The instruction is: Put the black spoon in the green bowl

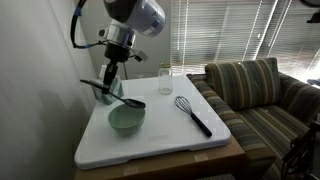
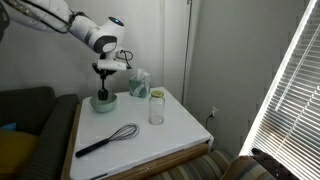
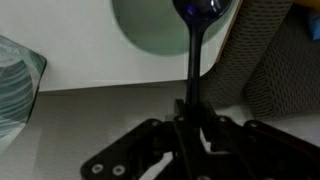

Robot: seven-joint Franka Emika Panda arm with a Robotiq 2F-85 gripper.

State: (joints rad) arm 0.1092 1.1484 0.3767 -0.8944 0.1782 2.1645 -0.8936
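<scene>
The black spoon's scoop point(image 1: 134, 103) is hanging above the open green bowl point(image 1: 126, 118), so I should now move my gripper down until the scoop is inside the bowl's rim, and then let go.
My gripper point(image 1: 106, 84) is shut on the thin handle of the black spoon point(image 1: 130, 103) and holds it just above the pale green bowl point(image 1: 125, 121) at the back of the white table. In the wrist view the handle point(image 3: 192, 70) runs straight up from between the fingers point(image 3: 190, 112). Its round scoop hangs over the bowl point(image 3: 150, 35). In an exterior view the gripper point(image 2: 103, 82) hangs right above the bowl point(image 2: 104, 103); the spoon is plain to see there.
A black whisk point(image 1: 193, 115) lies on the white table top point(image 1: 160, 140), also shown nearer the front point(image 2: 106, 142). A clear glass point(image 1: 165, 79) stands near the bowl point(image 2: 156, 108). A striped couch point(image 1: 260, 95) is beside the table. A pale teal pack point(image 2: 140, 83) stands behind.
</scene>
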